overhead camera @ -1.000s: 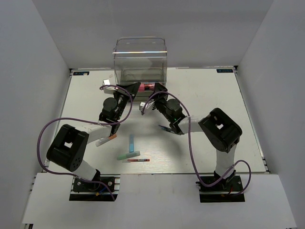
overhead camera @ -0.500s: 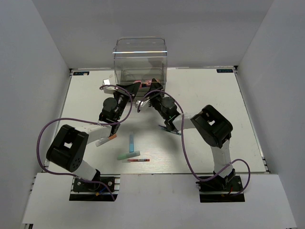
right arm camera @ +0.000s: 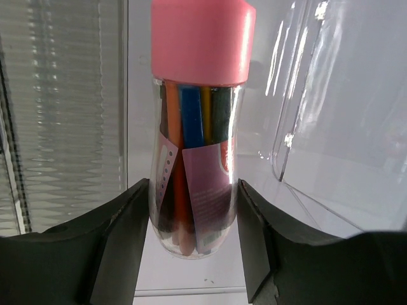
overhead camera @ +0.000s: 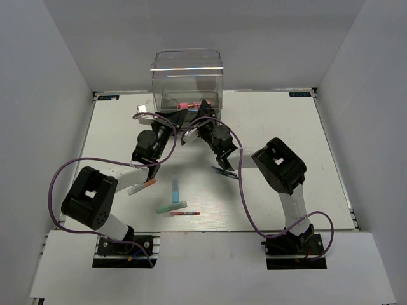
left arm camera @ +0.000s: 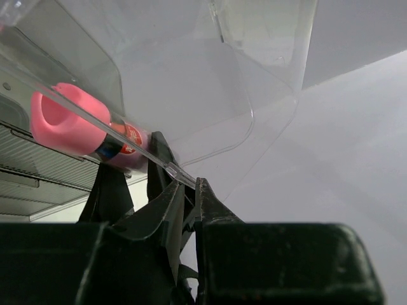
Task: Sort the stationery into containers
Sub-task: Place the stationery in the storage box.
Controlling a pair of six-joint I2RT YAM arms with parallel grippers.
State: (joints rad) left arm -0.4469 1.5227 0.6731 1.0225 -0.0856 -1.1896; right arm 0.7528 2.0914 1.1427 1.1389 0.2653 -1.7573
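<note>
The pink-capped tube is lying along the box's opening, and my left gripper holds the box's flap clear of the tube. My right gripper should carry on moving inside until the tube rests.
The tall clear box stands at the back of the table. My left gripper is shut on the thin edge of the box's clear front flap and holds it raised; the pinch shows in the left wrist view. My right gripper is shut on a clear tube with a fat pink cap, full of coloured pens, held at the box's opening. The tube also shows through the flap in the left wrist view.
Loose on the table lie a white pen with an orange tip, a light blue marker, a teal-green marker, a thin red pen and a thin dark pen. A ribbed see-through part of the box shows beside the tube in the right wrist view.
My right gripper has carried the pink-capped tube back, from in front of the box to its opening. The left arm has stayed still on the flap.
</note>
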